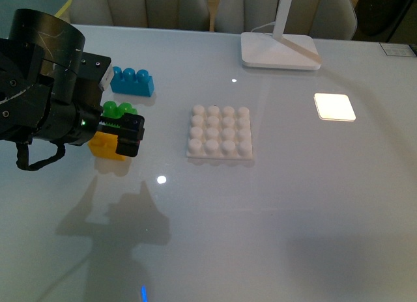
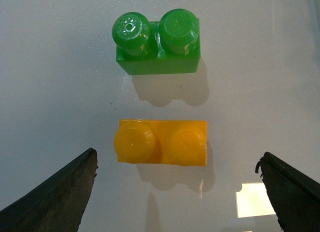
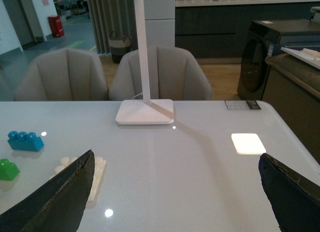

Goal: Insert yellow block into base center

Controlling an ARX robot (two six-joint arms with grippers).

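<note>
The base will slide a little when the robot pushes the yellow block down, because the base sits free with smooth, open table all round.
The yellow block lies flat on the table at the left, partly covered by my left gripper, which hovers over it. Seen from the left wrist, the yellow block lies studs up and crosswise between the spread fingertips; my left gripper is open and touches nothing. The base, a white square studded plate, sits at the table's middle, to the right of the block. My right gripper is open and empty above bare table, out of the front view; the base peeks past one finger.
A green brick sits just behind the yellow one, seen also as the green brick. A blue brick lies farther back. A white lamp foot stands at the back, with chairs beyond the table's far edge.
</note>
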